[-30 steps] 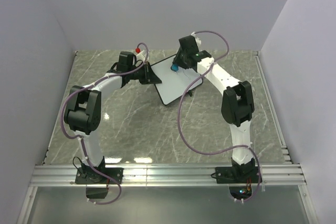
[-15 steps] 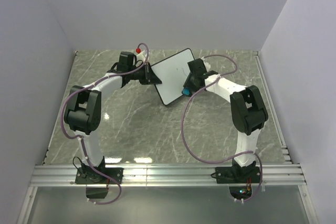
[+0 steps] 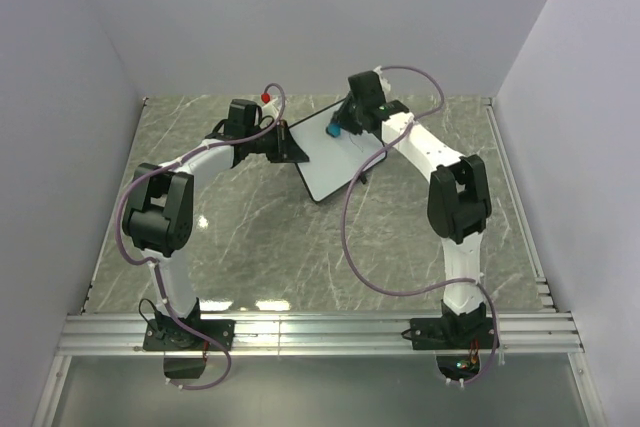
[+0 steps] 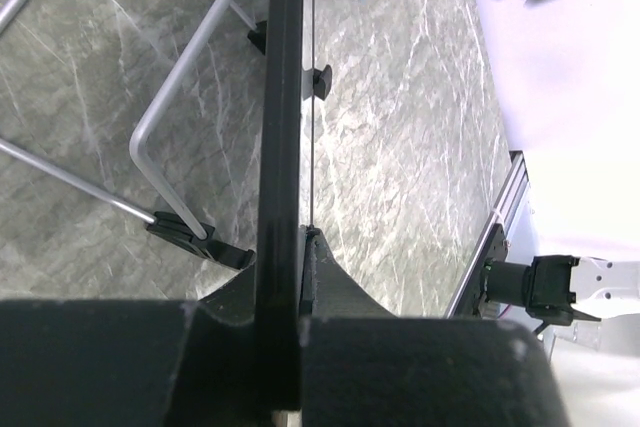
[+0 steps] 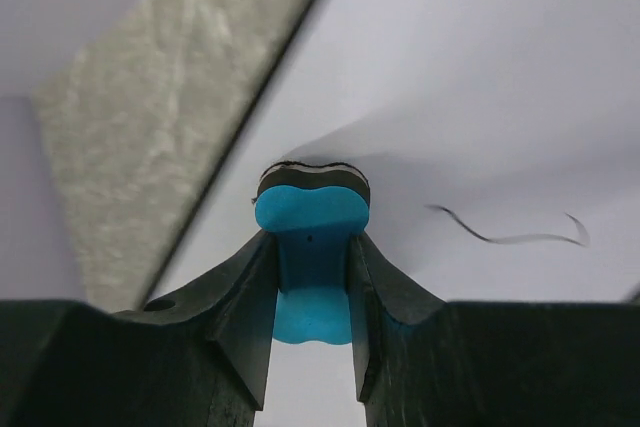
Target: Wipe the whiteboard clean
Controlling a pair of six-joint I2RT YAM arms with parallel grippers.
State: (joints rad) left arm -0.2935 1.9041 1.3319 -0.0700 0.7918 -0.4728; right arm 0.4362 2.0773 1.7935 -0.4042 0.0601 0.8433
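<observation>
The blue eraser is near the whiteboard's edge, beyond the dark scribble, so the robot's right gripper should wipe the eraser back over that thin mark.
The whiteboard stands tilted at the back middle of the table, white face toward the right arm. My left gripper is shut on its left edge; in the left wrist view the black frame runs edge-on between the jaws. My right gripper is shut on the blue eraser and presses its dark felt face against the board near the upper left corner. In the right wrist view the eraser sits between the fingers on the white surface, with a thin dark scribble to its right.
The board's wire stand legs rest on the grey marble tabletop. A red tip sticks out at the back of the left gripper's own mount. Grey walls close the back and both sides. An aluminium rail runs along the near edge.
My right gripper with the eraser went from the board's upper left down to its lower right edge, and is now back at the upper left. The left gripper stayed on the board.
</observation>
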